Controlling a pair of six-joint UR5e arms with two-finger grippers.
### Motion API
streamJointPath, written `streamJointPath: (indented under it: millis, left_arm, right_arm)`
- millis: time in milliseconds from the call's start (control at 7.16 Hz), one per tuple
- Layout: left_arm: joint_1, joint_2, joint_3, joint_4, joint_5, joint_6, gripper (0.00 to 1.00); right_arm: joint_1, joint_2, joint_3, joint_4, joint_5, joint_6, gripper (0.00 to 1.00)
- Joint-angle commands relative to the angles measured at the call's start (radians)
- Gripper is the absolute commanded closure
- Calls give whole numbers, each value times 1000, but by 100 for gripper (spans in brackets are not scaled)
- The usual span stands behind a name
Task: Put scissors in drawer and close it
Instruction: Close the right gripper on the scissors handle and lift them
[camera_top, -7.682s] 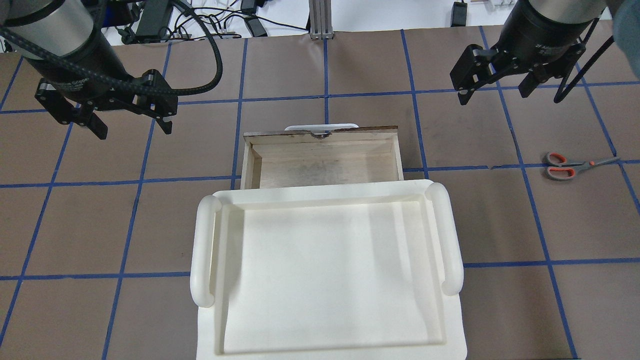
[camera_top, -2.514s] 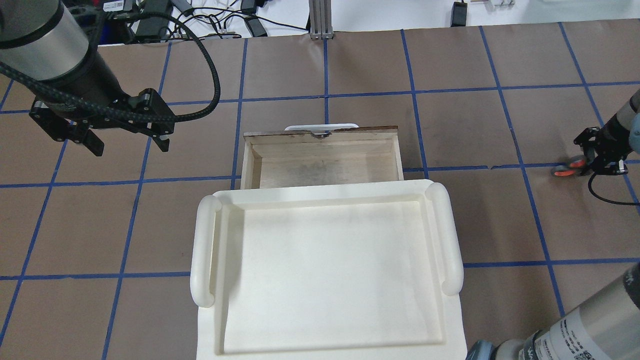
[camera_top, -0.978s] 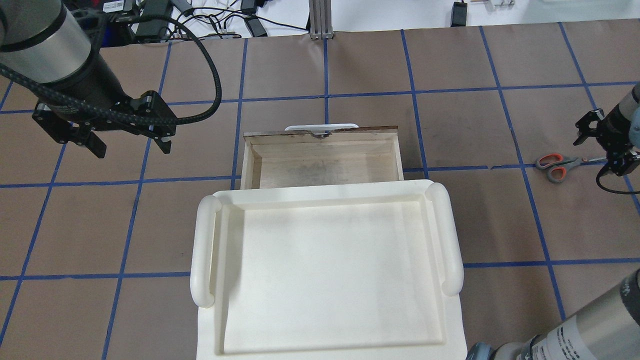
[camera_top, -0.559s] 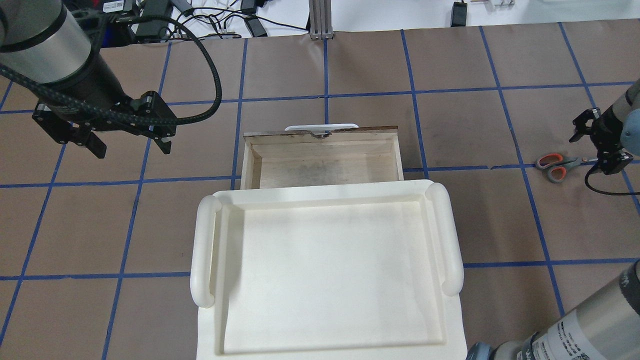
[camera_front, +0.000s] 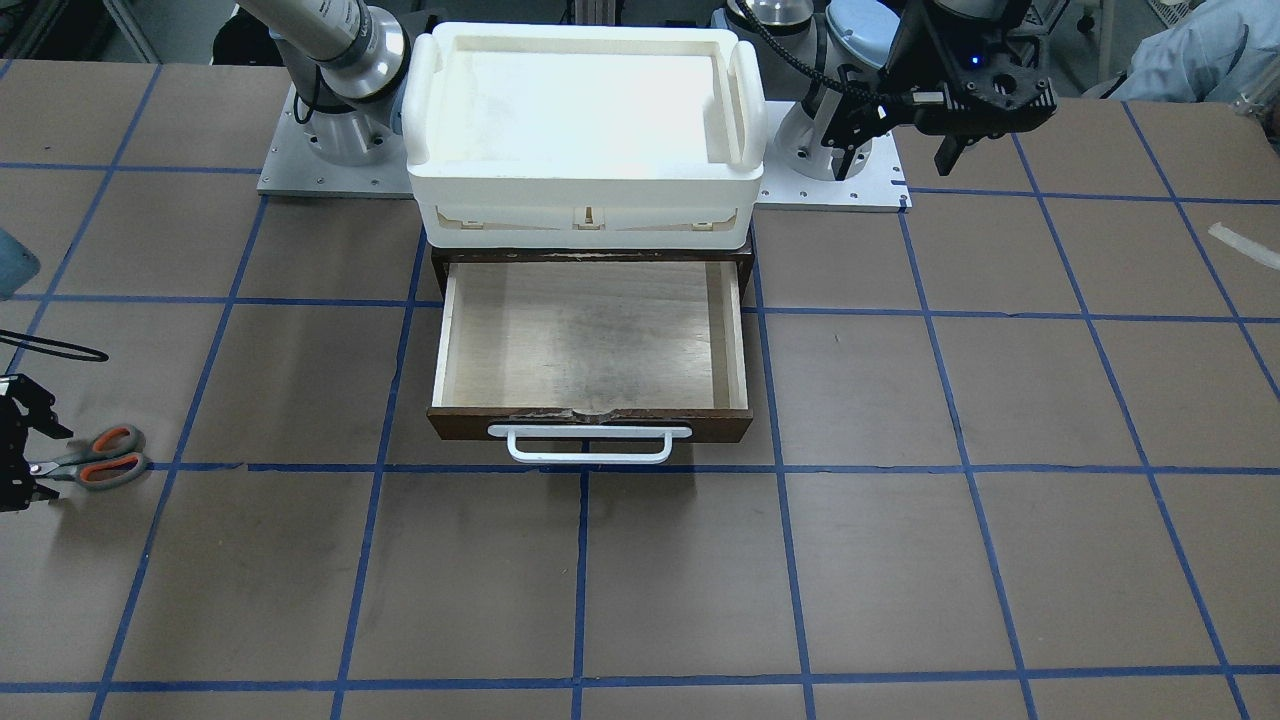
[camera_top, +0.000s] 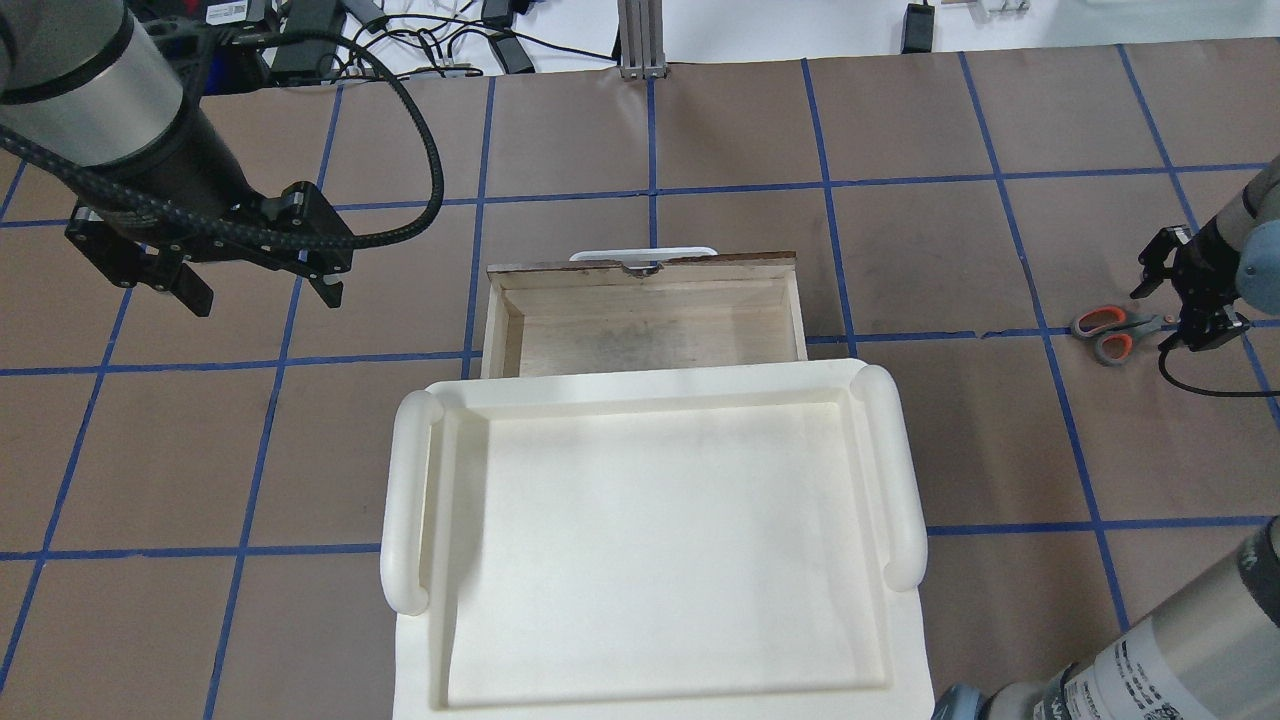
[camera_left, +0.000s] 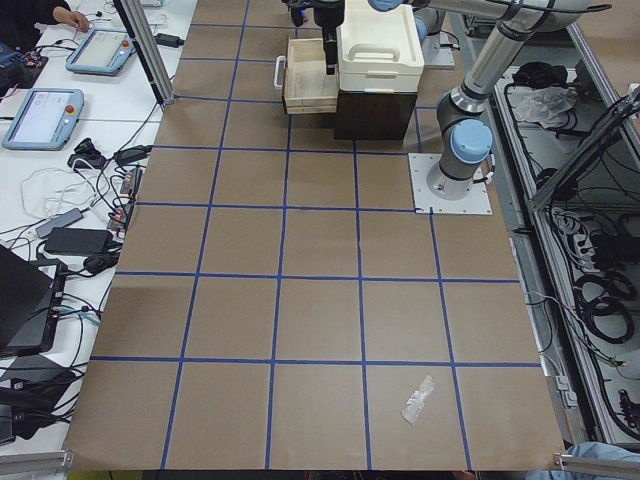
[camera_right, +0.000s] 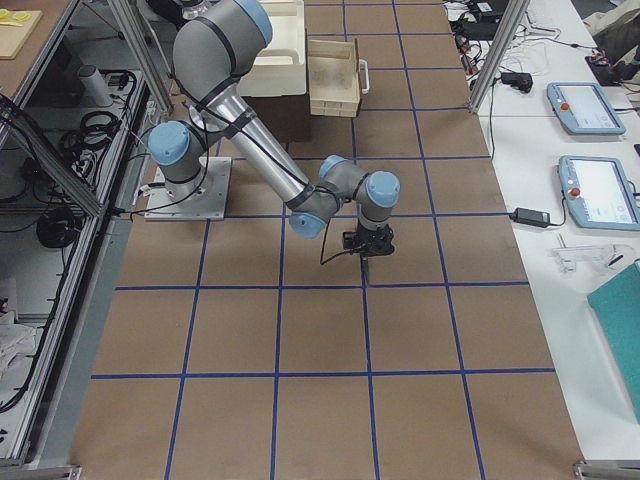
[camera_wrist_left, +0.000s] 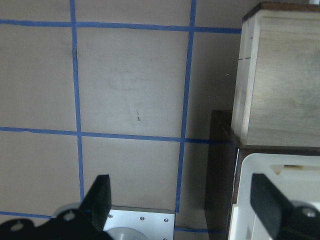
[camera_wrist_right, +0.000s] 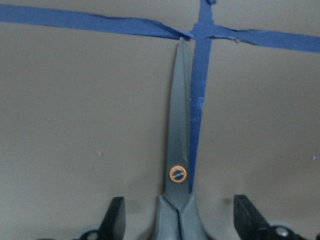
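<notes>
My right gripper's fingers sit either side of the neck (camera_wrist_right: 179, 212) just behind the pivot. I expect the scissors (camera_front: 103, 458) to stay shut and level when I lift them.
The scissors (camera_top: 1104, 333), grey-and-orange handles and dark blades, lie flat on the table at the far right, well apart from the drawer. They also show in the front view (camera_front: 95, 458) and the right wrist view (camera_wrist_right: 179, 135). My right gripper (camera_top: 1162, 318) is open and low over them, with its fingers (camera_wrist_right: 116, 220) either side of the neck just behind the pivot. The wooden drawer (camera_top: 645, 275) is pulled open and empty (camera_front: 590, 340), with its white handle (camera_front: 588, 445) toward the far side. My left gripper (camera_top: 265, 298) is open and empty, up to the drawer's left.
A white tray (camera_top: 410, 500) sits on top of the dark cabinet (camera_wrist_left: 220, 170) that the drawer slides out of. Blue tape lines grid the brown table. Cables and devices lie beyond the far edge. A scrap of tape (camera_left: 418, 400) lies at the table's left end.
My right gripper came down from the back left to the scissors and has slid a little left along the blades toward the pivot. The scissors lie slightly further left. The left arm has barely moved.
</notes>
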Motion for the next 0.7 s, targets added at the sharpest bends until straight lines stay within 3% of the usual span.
streamJointPath:
  millis: [0,279,559]
  left_arm:
    - [0,-1,0,7,0,0,0]
    - [0,-1,0,4,0,0,0]
    - [0,-1,0,2,2,0,0]
  right_arm:
    - [0,5,1,2,30,1,43]
    - [0,5,1,0,31,1,63]
    - [0,1,1,0,31,1,70]
